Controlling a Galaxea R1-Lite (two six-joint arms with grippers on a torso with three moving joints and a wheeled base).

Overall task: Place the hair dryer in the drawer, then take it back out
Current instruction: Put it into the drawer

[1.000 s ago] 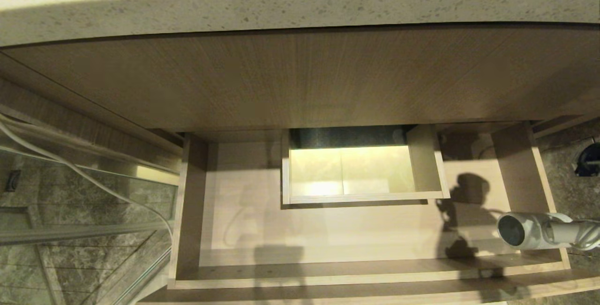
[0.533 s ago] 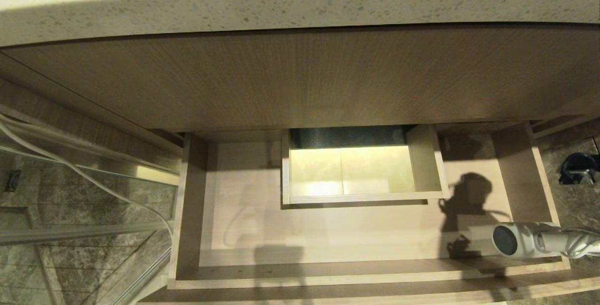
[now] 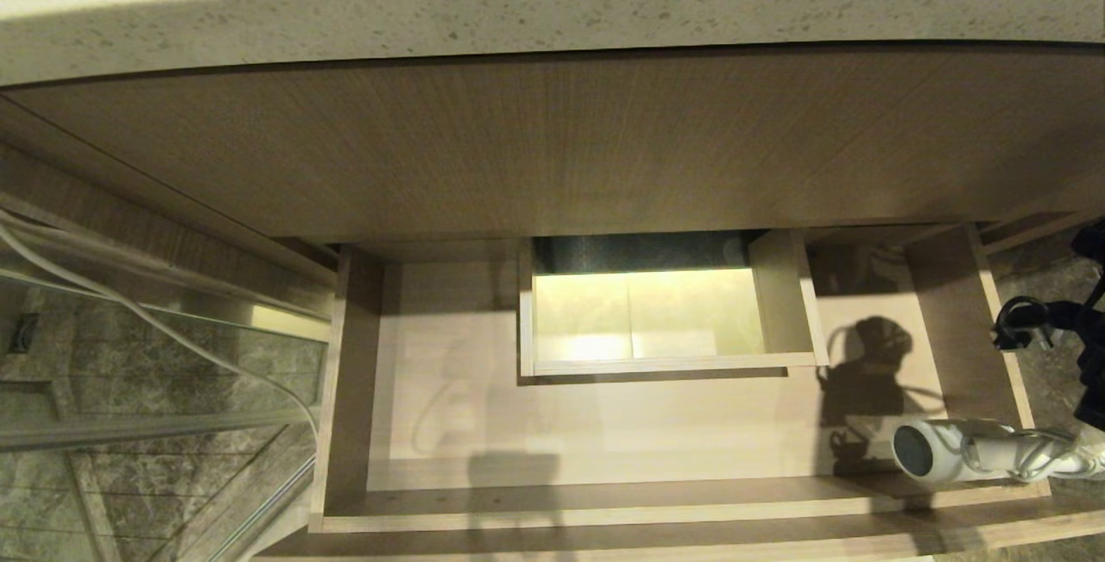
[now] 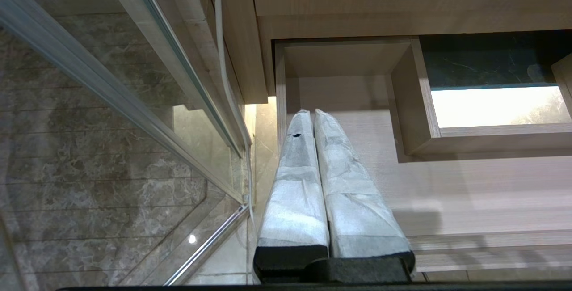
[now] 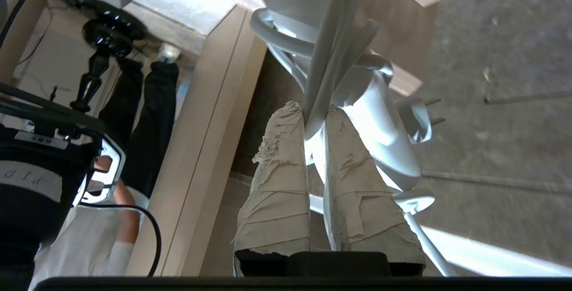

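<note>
The hair dryer's round opening [image 3: 915, 451] is over the open drawer's bottom [image 3: 861, 419], so my right gripper continues inward, releasing once the hair dryer's handle clears the drawer's side.
The drawer [image 3: 604, 514] stands pulled out, its pale floor bare. The white hair dryer [image 3: 941, 451] hangs over the drawer's front right corner, across the right side wall, with its dark round mouth facing left and its shadow on the drawer floor. In the right wrist view my right gripper [image 5: 313, 110] is shut on the hair dryer [image 5: 384, 121] where the white cord wraps its handle. My left gripper [image 4: 310, 114] is shut and empty above the drawer's [image 4: 447, 192] left wall; it is out of the head view.
A boxed cutout [image 3: 665, 320] rises at the drawer's back middle. A tall wood-grain panel [image 3: 552, 148] and a speckled countertop [image 3: 552, 18] are above. A glass door [image 3: 129, 424] and white cable [image 3: 129, 307] are left. My right arm [image 3: 1089, 372] is at the right edge.
The hair dryer has moved left and lower, toward the drawer's front right corner. My right arm has come further into the head view at the right edge.
</note>
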